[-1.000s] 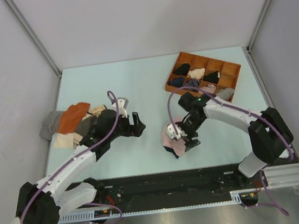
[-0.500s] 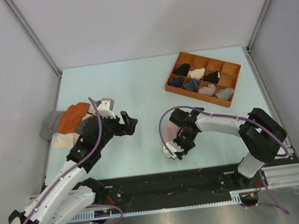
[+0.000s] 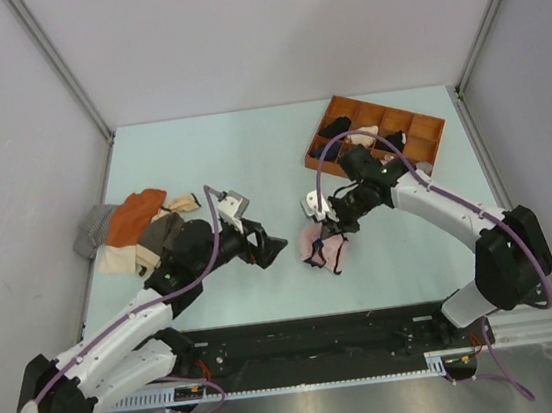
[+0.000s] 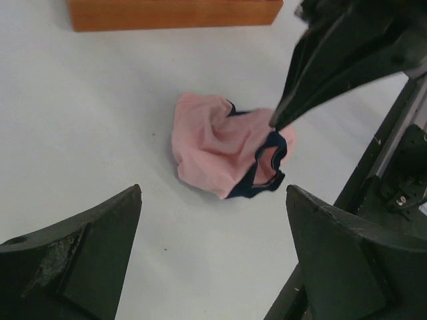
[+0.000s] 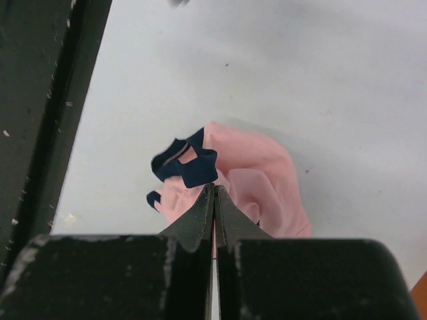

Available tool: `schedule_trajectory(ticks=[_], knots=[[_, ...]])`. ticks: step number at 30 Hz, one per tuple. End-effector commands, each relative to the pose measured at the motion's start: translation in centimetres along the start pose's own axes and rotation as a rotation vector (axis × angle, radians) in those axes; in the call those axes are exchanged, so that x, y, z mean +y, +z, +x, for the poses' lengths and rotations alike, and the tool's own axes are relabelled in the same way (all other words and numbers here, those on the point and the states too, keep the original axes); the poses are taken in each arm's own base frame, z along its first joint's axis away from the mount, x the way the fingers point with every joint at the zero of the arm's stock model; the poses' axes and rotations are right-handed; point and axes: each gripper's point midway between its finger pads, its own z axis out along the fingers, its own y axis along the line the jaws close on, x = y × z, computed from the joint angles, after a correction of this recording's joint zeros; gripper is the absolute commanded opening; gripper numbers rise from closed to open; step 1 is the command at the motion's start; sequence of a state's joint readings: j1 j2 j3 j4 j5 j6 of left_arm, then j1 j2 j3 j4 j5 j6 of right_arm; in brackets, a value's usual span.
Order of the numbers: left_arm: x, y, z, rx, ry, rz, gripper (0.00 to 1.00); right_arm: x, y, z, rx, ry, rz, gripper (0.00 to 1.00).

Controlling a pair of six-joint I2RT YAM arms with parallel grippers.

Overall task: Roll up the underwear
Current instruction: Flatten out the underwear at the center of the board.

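The underwear hangs bunched (image 3: pixel 322 248) from my right gripper's one pinch, so my left gripper should grab a free navy edge (image 4: pixel 249 188) and help pull it flat before rolling.
The underwear (image 3: pixel 319 247) is a bunched pink piece with navy edging, near the table's front middle. My right gripper (image 3: pixel 335 225) is shut, its tips pinching the navy edge so that the cloth hangs pulled up from that point. In the right wrist view the pressed-together fingers (image 5: pixel 200 217) meet at the dark band of the underwear (image 5: pixel 263 175). My left gripper (image 3: pixel 273 250) stands open just left of it, nothing between its fingers. From the left wrist, the underwear (image 4: pixel 212 148) lies ahead of the open left gripper (image 4: pixel 213 250).
An orange wooden tray (image 3: pixel 431 123) with compartments holding rolled cloths stands at the back right; its wall (image 4: pixel 173 13) shows in the left wrist view. A pile of clothes, including an orange cloth (image 3: pixel 136 212), lies at the left edge. The dark front rail (image 3: pixel 312 338) runs along the near side.
The right gripper has shut on the underwear's edge and drawn it away from the front rail. The left arm has swung right, toward the underwear, still open.
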State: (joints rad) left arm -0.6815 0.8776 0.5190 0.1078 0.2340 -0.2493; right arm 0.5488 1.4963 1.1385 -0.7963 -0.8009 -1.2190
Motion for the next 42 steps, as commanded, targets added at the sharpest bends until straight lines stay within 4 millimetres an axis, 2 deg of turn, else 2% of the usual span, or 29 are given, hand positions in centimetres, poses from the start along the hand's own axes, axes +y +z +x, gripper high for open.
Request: schedule_trajectory(ticks=[1,3,4,8,9,11,12,17,22,24,25,29,33,34,36,37,38,39,41,42], knots=[[-1.6,1.6,1.5,0.03,0.072,0.084,0.93,-2.8,-3.4,-5.2,-0.134,0.09,0.102,0.0],[-1.6,2.0,2.6,0.058,0.089,0.079,0.93,-4.4,-4.5,-6.5,-0.154,0.129,0.153,0.0],[-1.5,2.2,3.1,0.071,0.091,0.075,0.93,-5.7,-5.8,-7.9,-0.172,0.14,0.197,0.0],[-1.5,3.0,5.1,0.128,0.072,0.092,0.94,-7.4,-7.2,-9.2,-0.206,0.27,0.248,0.0],[-1.7,3.3,4.8,0.112,0.053,0.098,0.94,-7.7,-7.3,-9.4,-0.213,0.275,0.252,0.0],[-1.5,4.0,5.1,0.117,0.017,0.089,0.94,-8.0,-7.5,-9.5,-0.22,0.289,0.265,0.0],[-1.9,4.4,4.3,0.085,-0.023,0.098,0.94,-8.1,-7.5,-9.4,-0.219,0.293,0.268,0.0],[-2.1,6.5,3.3,0.023,-0.179,0.089,0.92,-8.7,-7.5,-9.0,-0.231,0.332,0.275,0.0],[-0.2,9.3,5.7,0.086,-0.268,-0.004,0.86,-9.3,-7.9,-8.5,-0.248,0.373,0.286,0.0],[-0.9,10.0,5.6,0.101,-0.295,0.03,0.84,-9.4,-7.9,-8.3,-0.248,0.385,0.282,0.0],[-1.0,10.4,6.4,0.126,-0.302,0.036,0.84,-9.4,-7.8,-8.2,-0.245,0.396,0.283,0.0],[-1.1,11.1,7.3,0.145,-0.322,0.022,0.8,-9.5,-8.0,-8.1,-0.254,0.412,0.283,0.0],[-1.2,11.9,7.8,0.162,-0.329,0.032,0.62,-9.6,-7.8,-8.0,-0.265,0.422,0.272,0.0],[-0.9,12.2,8.0,0.172,-0.327,0.023,0.46,-9.7,-7.8,-7.9,-0.262,0.425,0.275,0.0],[-0.6,12.6,8.7,0.212,-0.309,0.014,0.24,-9.8,-8.0,-7.7,-0.256,0.431,0.285,0.0],[-0.4,12.5,8.5,0.215,-0.304,0.009,0.08,-9.9,-8.2,-7.6,-0.252,0.43,0.297,0.0],[-0.1,12.3,8.7,0.226,-0.289,0.0,0.04,-10.1,-8.5,-7.4,-0.251,0.433,0.308,0.0],[-0.2,11.8,7.7,0.206,-0.274,0.0,0.01,-10.1,-8.7,-7.3,-0.251,0.435,0.314,0.0],[0.5,10.7,7.3,0.231,-0.236,-0.032,0.0,-10.3,-9.7,-7.2,-0.243,0.426,0.348,0.0],[0.0,10.0,5.2,0.197,-0.208,-0.017,0.0,-10.3,-10.0,-7.0,-0.235,0.408,0.359,0.0]])
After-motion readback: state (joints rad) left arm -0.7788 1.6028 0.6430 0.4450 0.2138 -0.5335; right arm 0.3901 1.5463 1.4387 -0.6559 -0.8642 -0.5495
